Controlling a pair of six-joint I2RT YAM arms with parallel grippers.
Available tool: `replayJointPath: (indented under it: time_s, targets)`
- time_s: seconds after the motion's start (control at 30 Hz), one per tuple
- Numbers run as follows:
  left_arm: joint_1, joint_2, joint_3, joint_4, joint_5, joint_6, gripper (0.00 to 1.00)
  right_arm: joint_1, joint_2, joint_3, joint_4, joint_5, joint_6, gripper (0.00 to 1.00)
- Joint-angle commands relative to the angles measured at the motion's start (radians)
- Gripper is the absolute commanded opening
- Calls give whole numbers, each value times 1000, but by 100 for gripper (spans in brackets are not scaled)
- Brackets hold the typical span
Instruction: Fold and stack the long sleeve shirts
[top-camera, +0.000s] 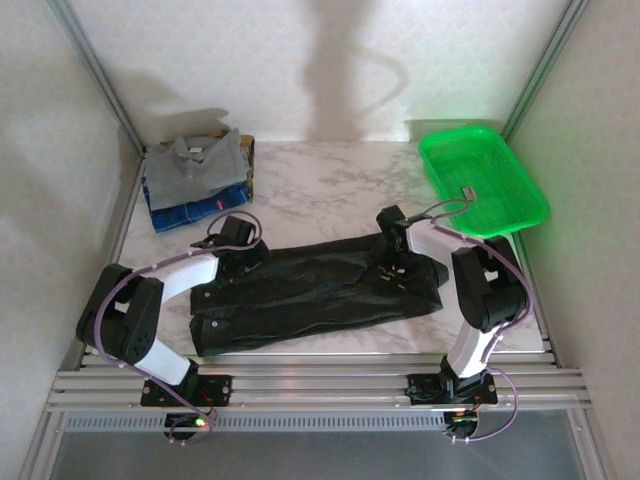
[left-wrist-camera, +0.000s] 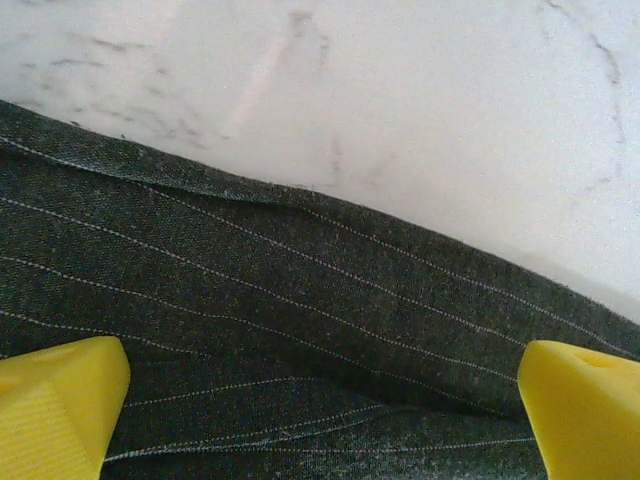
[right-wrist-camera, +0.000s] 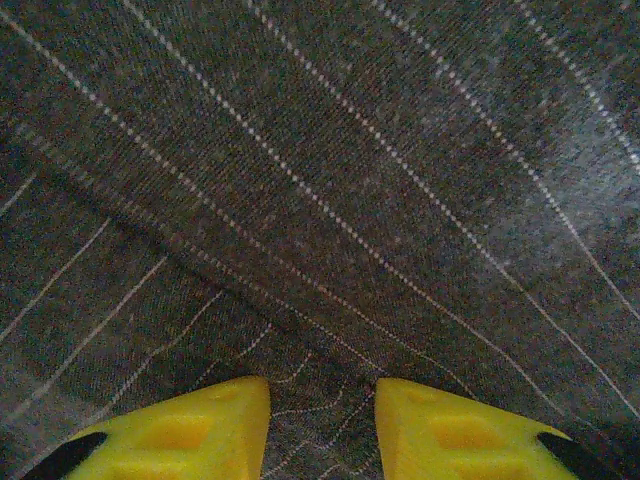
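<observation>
The dark pinstriped shirt makes a long band (top-camera: 310, 297) crosswise. My right gripper should turn its end toward the far wall (top-camera: 325, 145) before I fold up the shirt's near end.
The dark pinstriped long sleeve shirt (top-camera: 320, 295) lies folded into a long band across the near half of the table. My left gripper (top-camera: 243, 260) hovers at its far left edge, open. In the left wrist view the yellow fingers (left-wrist-camera: 60, 405) stand wide apart over the striped cloth (left-wrist-camera: 300, 300), close to its edge. My right gripper (top-camera: 400, 266) is down on the shirt's right part. In the right wrist view its fingers (right-wrist-camera: 200, 430) have narrowed on a puckered ridge of the cloth (right-wrist-camera: 330, 180). A grey-blue folded shirt (top-camera: 195, 160) sits at the back left.
The grey-blue shirt rests on a pile of other folded clothes with blue fabric (top-camera: 185, 212) showing below it. A bright green basket (top-camera: 480, 180) stands at the back right. Bare marble tabletop (top-camera: 320, 190) lies between them, and metal rails (top-camera: 320, 385) run along the near edge.
</observation>
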Motion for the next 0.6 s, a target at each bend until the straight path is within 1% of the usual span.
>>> replayJointPath:
  time_s: [0.0, 0.07, 0.13, 0.23, 0.3, 0.37, 0.4, 0.47, 0.53, 0.57]
  targets:
    - [8, -47, -42, -89, 7, -45, 100, -7, 157, 129, 120, -16, 69, 34]
    - [7, -80, -68, -98, 26, -83, 100, -15, 246, 247, 118, -15, 74, 34]
    - [5, -119, -98, -95, 51, -128, 100, -34, 337, 377, 137, -55, 91, 34]
    - [-17, -181, -124, -97, 78, -193, 99, -57, 489, 604, 205, -163, 90, 36]
    - [-57, -199, -115, -98, 85, -217, 100, -60, 586, 766, 242, -238, 75, 38]
    - [-99, -187, -99, -98, 108, -232, 100, -60, 662, 906, 302, -351, 81, 41]
    - [-117, -178, -93, -95, 123, -238, 100, -57, 685, 951, 348, -412, 94, 43]
    - [-158, -168, -76, -102, 138, -247, 100, -53, 682, 984, 446, -498, 106, 47]
    - [-176, -186, -62, -113, 139, -250, 100, -49, 624, 975, 466, -516, 69, 51]
    - [-177, -206, -52, -121, 138, -249, 99, -48, 580, 970, 432, -511, 28, 53]
